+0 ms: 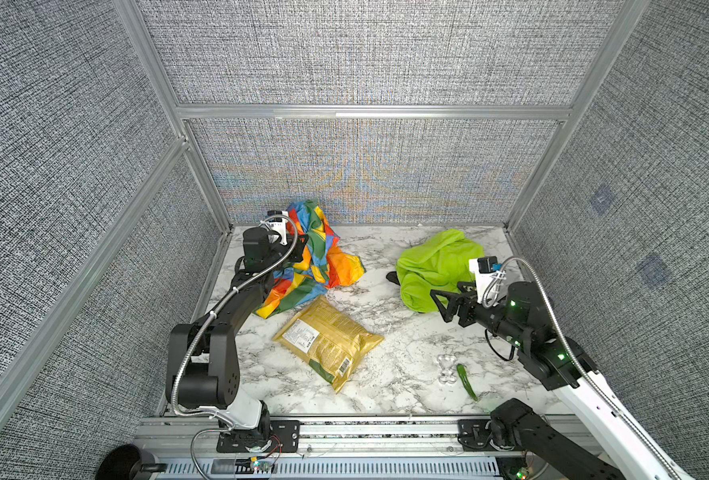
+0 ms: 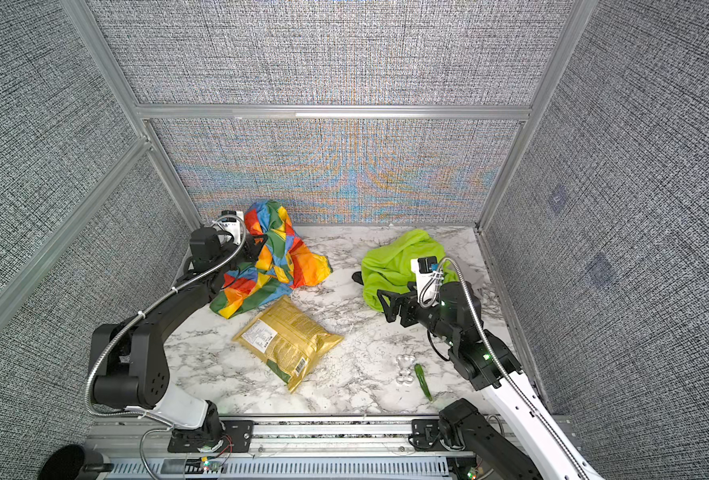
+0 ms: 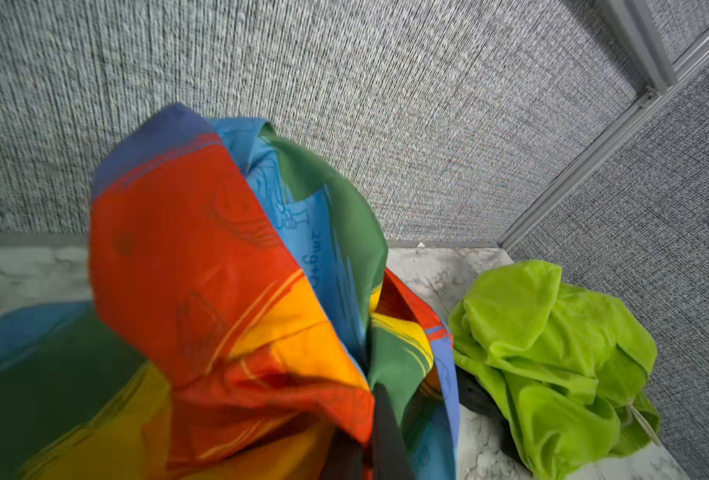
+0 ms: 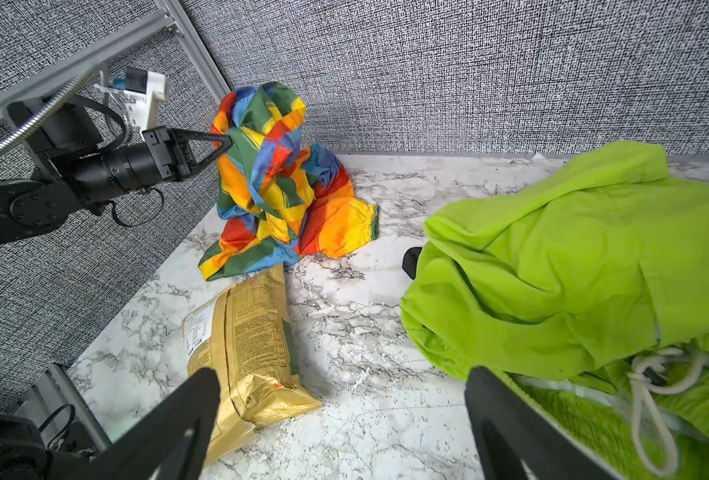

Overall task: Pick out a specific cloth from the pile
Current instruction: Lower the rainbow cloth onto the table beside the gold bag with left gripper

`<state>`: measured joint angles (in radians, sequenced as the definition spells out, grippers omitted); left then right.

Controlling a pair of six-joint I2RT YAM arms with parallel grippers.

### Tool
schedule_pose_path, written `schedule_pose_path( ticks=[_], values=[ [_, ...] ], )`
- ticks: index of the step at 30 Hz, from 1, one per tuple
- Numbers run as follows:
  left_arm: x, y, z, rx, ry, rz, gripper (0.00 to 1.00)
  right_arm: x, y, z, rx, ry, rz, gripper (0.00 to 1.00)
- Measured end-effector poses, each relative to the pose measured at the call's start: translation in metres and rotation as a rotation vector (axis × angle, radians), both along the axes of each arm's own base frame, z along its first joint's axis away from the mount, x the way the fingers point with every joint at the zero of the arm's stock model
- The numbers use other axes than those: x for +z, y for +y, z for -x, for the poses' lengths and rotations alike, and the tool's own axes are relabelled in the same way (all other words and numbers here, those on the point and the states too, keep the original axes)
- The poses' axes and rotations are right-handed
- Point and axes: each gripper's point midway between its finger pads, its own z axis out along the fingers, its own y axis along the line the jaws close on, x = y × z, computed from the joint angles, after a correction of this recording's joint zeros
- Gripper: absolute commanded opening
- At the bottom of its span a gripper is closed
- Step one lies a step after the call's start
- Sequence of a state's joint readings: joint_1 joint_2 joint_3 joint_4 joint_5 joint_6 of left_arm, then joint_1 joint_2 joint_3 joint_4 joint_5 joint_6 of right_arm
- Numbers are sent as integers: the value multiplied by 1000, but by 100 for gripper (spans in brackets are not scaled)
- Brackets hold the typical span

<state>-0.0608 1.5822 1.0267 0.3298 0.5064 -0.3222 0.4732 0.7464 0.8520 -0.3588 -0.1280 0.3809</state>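
Note:
The rainbow cloth (image 1: 316, 240) is well clear of the lime-green cloth, so my left gripper should keep lowering the peak until it rests on the lower folds (image 1: 336, 265), and then let go.
The cloth (image 1: 317, 259) (image 2: 280, 259), shiny rainbow patchwork, is drawn up into a peak at the back left, its lower folds lying on the marble table (image 1: 386, 374). My left gripper (image 1: 301, 244) (image 2: 261, 243) (image 4: 227, 143) is shut on its upper part, and the fabric fills the lower left of the left wrist view (image 3: 203, 249). The pile (image 1: 436, 270) (image 2: 398, 266) (image 4: 573, 270) lies apart at the back right: a lime-green cloth with a white drawstring (image 4: 652, 374) over a dark cloth (image 1: 392, 277) (image 4: 412, 259). My right gripper (image 1: 442, 305) (image 2: 386, 305) (image 4: 342, 378) stands open just in front of the pile, holding nothing.
A gold snack bag (image 1: 328, 340) (image 4: 244, 340) lies mid-table, touching the rainbow cloth's lower edge. A small clear object (image 1: 446, 368) and a green pepper-like thing (image 1: 467, 382) lie at the front right. Grey fabric walls with metal frames close in the back and sides.

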Motion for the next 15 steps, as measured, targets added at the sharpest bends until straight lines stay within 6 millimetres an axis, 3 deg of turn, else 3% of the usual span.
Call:
schedule_pose_path(
  ticks=[6,12,15],
  values=[
    [-47,-11,-4,-35,127,38,0,-2,0,0,0,3,1,97],
    [-93,-43,-10,-78,235,16,0,-4,0,0,0,7,3,97],
    [-113,-53,-17,-64,285,-14,6,-4,0,1,0,6,2,97]
  ],
)
